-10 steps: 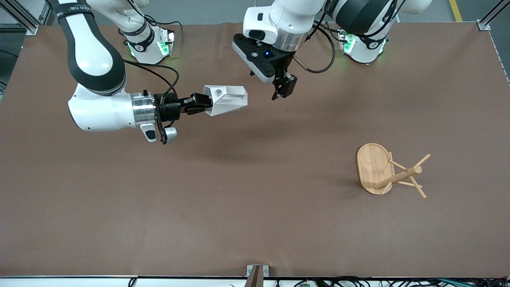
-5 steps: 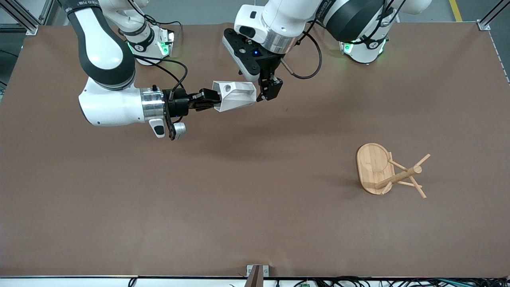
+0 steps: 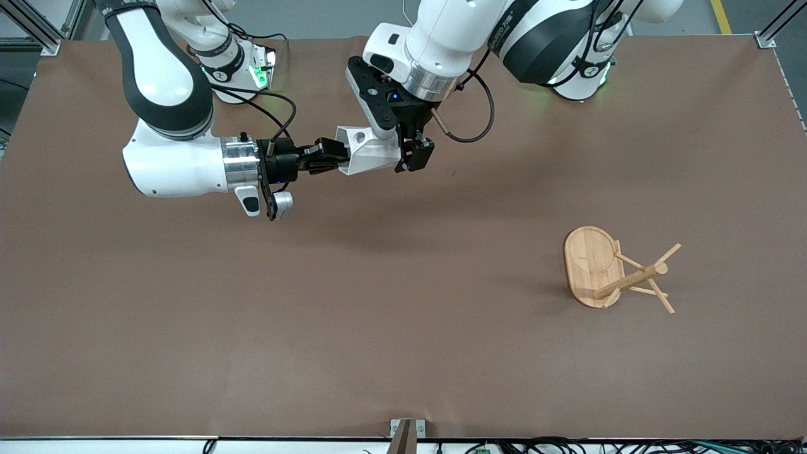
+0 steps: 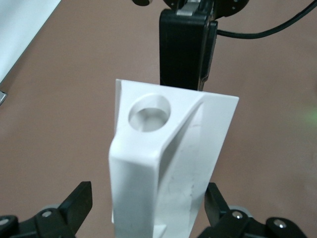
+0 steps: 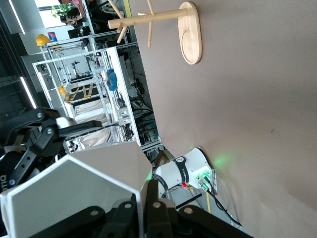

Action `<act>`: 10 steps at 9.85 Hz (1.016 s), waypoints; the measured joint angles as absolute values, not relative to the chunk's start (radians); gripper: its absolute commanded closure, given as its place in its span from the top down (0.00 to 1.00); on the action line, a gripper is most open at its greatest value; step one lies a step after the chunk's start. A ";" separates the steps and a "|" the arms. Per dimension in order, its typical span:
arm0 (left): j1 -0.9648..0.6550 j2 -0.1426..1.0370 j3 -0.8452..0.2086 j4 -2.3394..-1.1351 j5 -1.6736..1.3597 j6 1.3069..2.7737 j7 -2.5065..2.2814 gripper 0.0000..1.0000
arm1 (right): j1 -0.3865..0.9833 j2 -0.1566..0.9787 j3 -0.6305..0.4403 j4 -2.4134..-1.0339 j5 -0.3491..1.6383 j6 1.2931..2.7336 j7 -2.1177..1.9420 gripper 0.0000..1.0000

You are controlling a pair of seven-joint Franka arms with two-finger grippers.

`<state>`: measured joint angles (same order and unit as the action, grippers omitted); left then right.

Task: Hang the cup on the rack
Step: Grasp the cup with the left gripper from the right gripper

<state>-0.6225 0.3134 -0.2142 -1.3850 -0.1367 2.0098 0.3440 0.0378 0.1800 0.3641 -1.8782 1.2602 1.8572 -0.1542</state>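
Note:
The cup's handle has a deep slanted hollow (image 4: 171,152) beside it, so the handle will slide sideways over a peg when the robot carries the cup to the rack.
The white faceted cup (image 3: 369,153) is held level in the air, over the table's part near the robot bases. My right gripper (image 3: 323,157) is shut on its rim wall; in the right wrist view the fingers (image 5: 159,208) pinch the thin wall of the cup (image 5: 74,191). My left gripper (image 3: 410,154) is open at the cup's other end. In the left wrist view (image 4: 147,201) its fingertips (image 4: 78,198) stand on either side of the cup (image 4: 163,163) with gaps. The handle's round hole (image 4: 148,111) faces up. The bamboo rack (image 3: 599,268) stands upright toward the left arm's end.
The rack's oval base (image 5: 190,32) and pegs also show in the right wrist view. The brown table mat (image 3: 378,315) is bare between the cup and the rack. The arm bases stand along the table's edge farthest from the front camera.
My left gripper has come down and across to the cup and now straddles its end. My right gripper moved the cup a little toward the left arm, then held it still.

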 measured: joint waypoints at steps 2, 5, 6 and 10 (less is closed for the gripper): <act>-0.626 0.316 -0.215 -1.384 -0.138 2.012 0.351 0.93 | 0.037 0.172 0.364 -1.881 1.260 1.865 -0.153 0.00; -0.630 0.316 -0.215 -1.383 -0.138 2.019 0.351 0.09 | 0.036 0.166 0.362 -1.885 1.260 1.866 -0.154 0.01; -0.631 0.316 -0.218 -1.383 -0.140 2.017 0.352 0.01 | 0.034 0.166 0.361 -1.886 1.257 1.868 -0.154 0.01; -0.631 0.316 -0.219 -1.380 -0.140 2.017 0.353 0.00 | 0.034 0.162 0.360 -1.886 1.258 1.865 -0.145 0.99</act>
<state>-0.6313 0.3156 -0.2193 -1.3800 -0.1398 2.0171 0.3532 0.0337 0.1622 0.3596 -1.8861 1.2576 1.8652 -0.1448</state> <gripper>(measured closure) 0.247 0.952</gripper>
